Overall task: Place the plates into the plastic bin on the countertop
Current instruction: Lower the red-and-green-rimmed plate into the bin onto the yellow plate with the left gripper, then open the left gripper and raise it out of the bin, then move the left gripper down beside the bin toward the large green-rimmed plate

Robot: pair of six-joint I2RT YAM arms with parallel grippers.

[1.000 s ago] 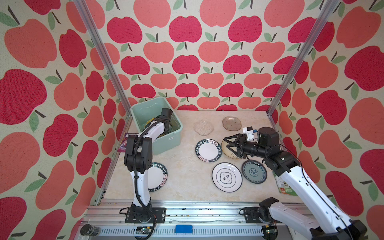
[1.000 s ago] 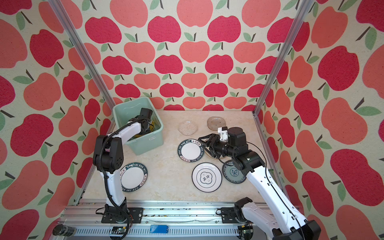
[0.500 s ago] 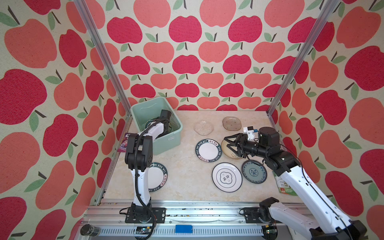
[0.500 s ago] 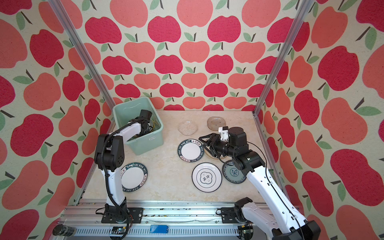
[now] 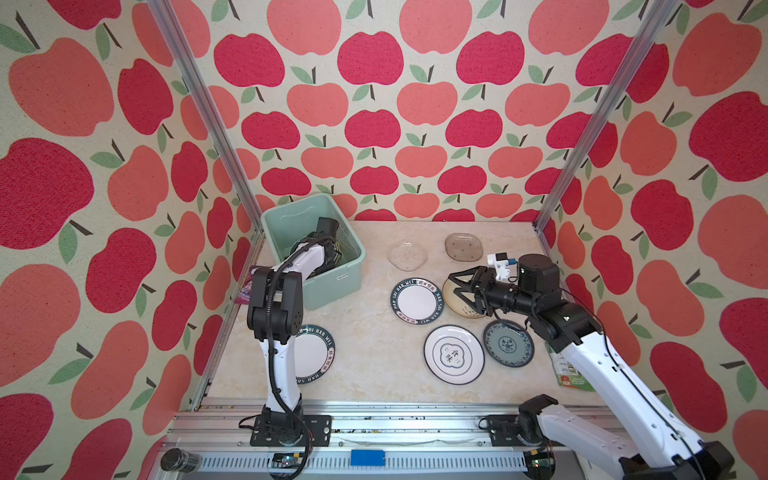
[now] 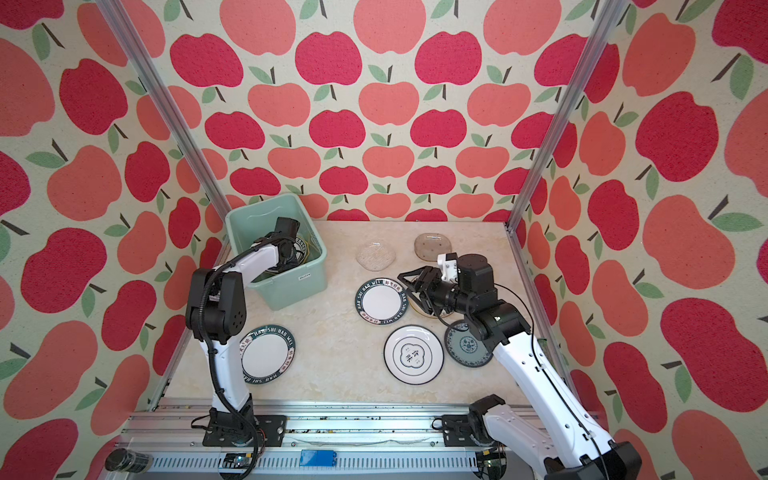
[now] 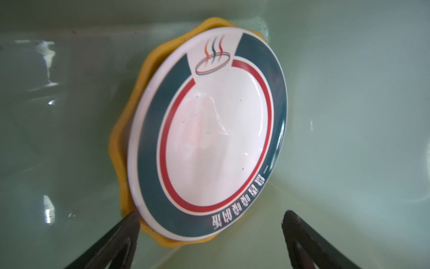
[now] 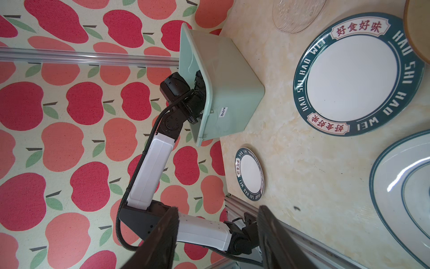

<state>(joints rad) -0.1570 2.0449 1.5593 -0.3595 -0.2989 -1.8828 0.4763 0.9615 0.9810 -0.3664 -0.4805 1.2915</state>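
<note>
My left gripper's open fingers are clear of the white plate on the yellow plate, so it should keep going up until its fingers clear the bin's rim.
My left gripper is down inside the mint-green plastic bin and stands open. Just beyond its fingertips, a white plate with a teal rim and red ring lies free on a yellow scalloped plate. My right gripper hangs open and empty over the edge of a cream plate. On the countertop lie two lettered-rim plates, a ringed white plate, a blue-patterned plate and two glass plates.
A green snack packet lies at the countertop's right edge under my right arm. A purple packet sits against the left wall beside the bin. Apple-print walls and metal posts close in three sides.
My left gripper has opened wide inside the bin, letting go of the teal-rimmed plate. The right arm has stayed almost still.
</note>
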